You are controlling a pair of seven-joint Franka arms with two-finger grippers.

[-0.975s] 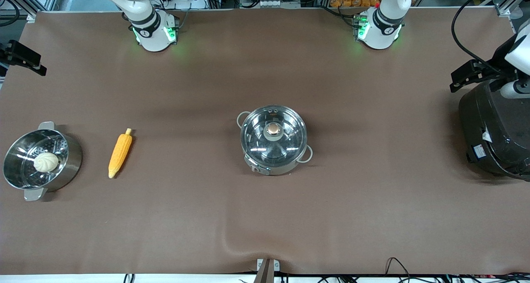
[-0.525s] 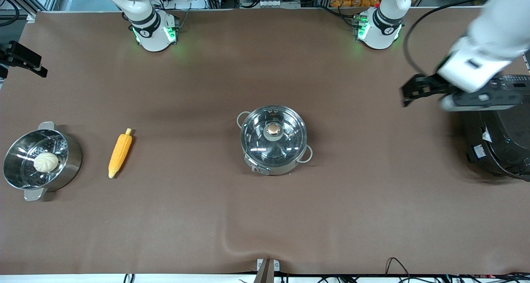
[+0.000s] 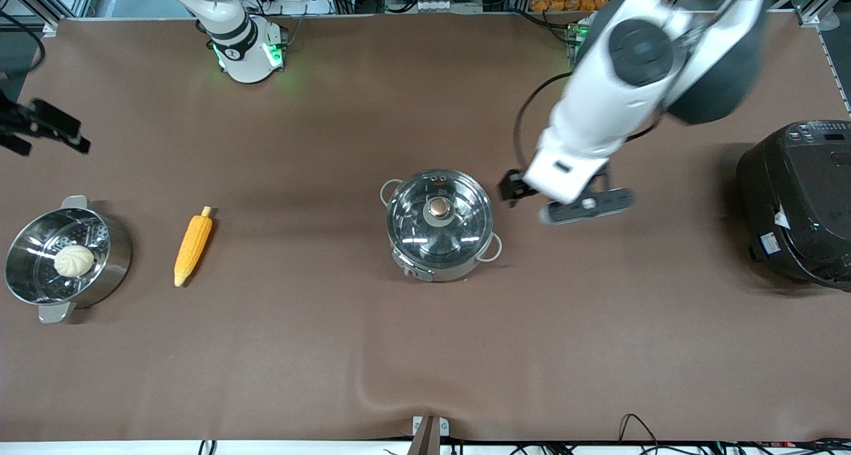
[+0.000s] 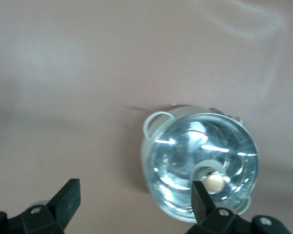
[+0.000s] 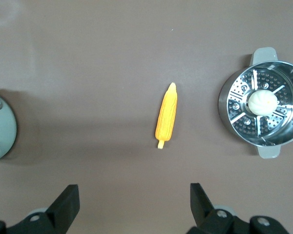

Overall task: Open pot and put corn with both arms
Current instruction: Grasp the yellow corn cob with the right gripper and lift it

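My left gripper is open, with clear space between it and the copper knob (image 3: pixel 439 207), which stands free on the glass lid (image 3: pixel 437 230). I keep moving over until my fingers are on both sides of the knob.
The shallow steel pot (image 3: pixel 440 225) stands mid-table with its glass lid (image 3: pixel 459 235) on and its copper knob (image 3: pixel 438 207) on top. The yellow-orange corn (image 3: pixel 193 245) lies on the table between the pot and the steamer pot. My left gripper (image 3: pixel 513 190) hangs open and empty in the air just beside the pot, toward the left arm's end. In the left wrist view the gripper (image 4: pixel 135 204) shows the lidded pot (image 4: pixel 185 161) below. My right gripper (image 3: pixel 46 130) is open and empty, high above the right arm's end; in its wrist view the gripper (image 5: pixel 133 202) shows the corn (image 5: pixel 166 116) below.
A steel steamer pot (image 3: pixel 113 255) with a white bun (image 3: pixel 74 260) stands at the right arm's end; it also shows in the right wrist view (image 5: pixel 234 105). A big black rice cooker (image 3: pixel 798 202) stands at the left arm's end.
My left arm has swung from over the rice cooker across to beside the pot. My right gripper has shifted a little toward the steamer pot. Pot, lid and corn have not moved.
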